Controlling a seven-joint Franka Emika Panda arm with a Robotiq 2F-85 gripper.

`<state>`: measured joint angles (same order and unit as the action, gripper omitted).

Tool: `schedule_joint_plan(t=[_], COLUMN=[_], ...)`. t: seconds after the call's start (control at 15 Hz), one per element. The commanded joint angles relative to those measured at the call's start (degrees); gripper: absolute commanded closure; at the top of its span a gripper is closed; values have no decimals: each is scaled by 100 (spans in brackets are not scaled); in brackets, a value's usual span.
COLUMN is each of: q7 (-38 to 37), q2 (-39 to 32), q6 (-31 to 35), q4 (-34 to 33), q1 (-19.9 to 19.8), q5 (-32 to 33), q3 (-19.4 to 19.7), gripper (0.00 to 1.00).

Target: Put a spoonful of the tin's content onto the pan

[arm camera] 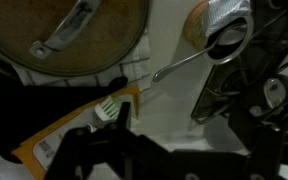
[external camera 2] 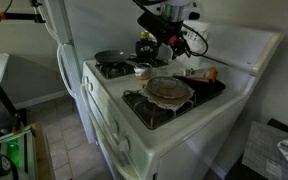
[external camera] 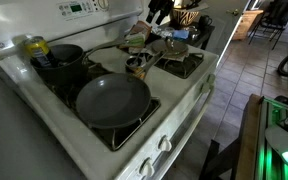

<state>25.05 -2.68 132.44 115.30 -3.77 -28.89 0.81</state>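
The end of the spoon's handle (arm camera: 158, 77) is past the fingers of my open gripper. Next, I move toward the spoon and lower my fingers around its handle (arm camera: 176, 68) before I scoop.
The pan (external camera: 112, 100) sits empty on a front burner of the white stove; it also shows at the far end in an exterior view (external camera 2: 114, 58). The tin (external camera: 136, 66) stands in the middle of the stove top and shows in both exterior views (external camera 2: 142, 70). My gripper (external camera 2: 164, 45) hangs above the stove's middle, near the tin. In the wrist view the gripper (arm camera: 174, 120) is open with bare stove top between its fingers. A metal spoon (arm camera: 199, 55) lies beside the right finger, its bowl at a grey round rim. The tin's content is not visible.
A black pot (external camera: 59, 62) and a yellow-green can (external camera: 36, 46) stand at the back. A round tan lid (external camera 2: 169, 88) covers another burner and shows in the wrist view (arm camera: 69, 35). An orange-edged packet (arm camera: 74, 120) lies by the gripper.
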Motion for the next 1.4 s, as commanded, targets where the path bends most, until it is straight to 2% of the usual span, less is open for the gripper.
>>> schedule_joint_plan(t=[0.0, 0.2, 0.27, 0.4, 0.47, 0.53, 0.6, 0.67, 0.93, 1.0, 1.2, 1.33], q7=[129, 368, 257, 468, 576, 853, 892, 681, 713, 844, 1091, 1073], q2=[-235, -686, -881, -1240, -1396, -1598, -1743, -1315, -1436, -1506, -1903, -2151], q6=[-808, -2280, -2739, -3023, -3072, -3151, -3108, -2915, -2916, -2659, -2516, -2413], q4=[-422, -1107, -1417, -1879, -2055, -2229, -2345, -1905, -2006, -1988, -2180, -2259], q1=[-66, -296, -365, -521, -596, -734, -779, -674, -702, -697, -713, -638], q5=[-21, -118, 40, -181, -298, -759, -928, -544, -576, -806, -1494, -1585], q3=[76, 214, 262, 279, 248, 163, 120, 190, 172, 119, -51, -114], gripper=[0, 0, 0, 0, 0, 0, 0, 0, 0, 0, 0, 0])
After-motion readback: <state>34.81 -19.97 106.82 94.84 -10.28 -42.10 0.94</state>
